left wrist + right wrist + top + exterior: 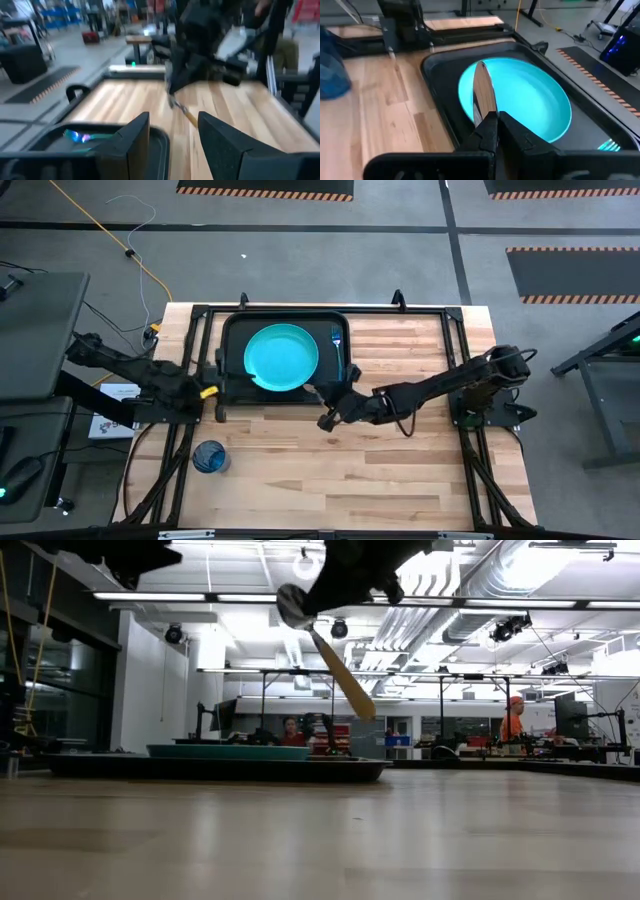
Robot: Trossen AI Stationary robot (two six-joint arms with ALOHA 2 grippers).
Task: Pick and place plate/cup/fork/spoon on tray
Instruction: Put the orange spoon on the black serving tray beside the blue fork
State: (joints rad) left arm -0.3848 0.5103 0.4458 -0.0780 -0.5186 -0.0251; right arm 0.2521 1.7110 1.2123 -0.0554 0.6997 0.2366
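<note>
The spoon's bowl is next to the plate's near rim [298,388], so the robot's right gripper should move back, turn the spoon and set it down in the gap [327,356] beside the fork.
The black tray [228,340] lies at the table's far middle. The turquoise plate [282,358] lies flat in it, and the light-blue fork [336,343] lies on the tray floor to the plate's right. The dark-blue cup [210,457] stands on the table at the near left. My right gripper [320,398] is shut on the spoon [335,660], in the air just off the tray's near right corner. My left gripper [170,135] is open and empty by the tray's near left corner [205,392]. My right gripper pinches the spoon between its two fingers at the bowl end [297,608], just beside the silver bowl. The silver bowl [483,95] sticks out past the fingertips toward the plate. The spoon is lifted clear of the table and tilted, its handle's free end [362,708] lowest.
Bare wooden table [380,470] stretches from the tray to the near edge and to the right. Black frame bars [455,350] run along the table's sides. People and benches show in the room beyond the table [512,725].
</note>
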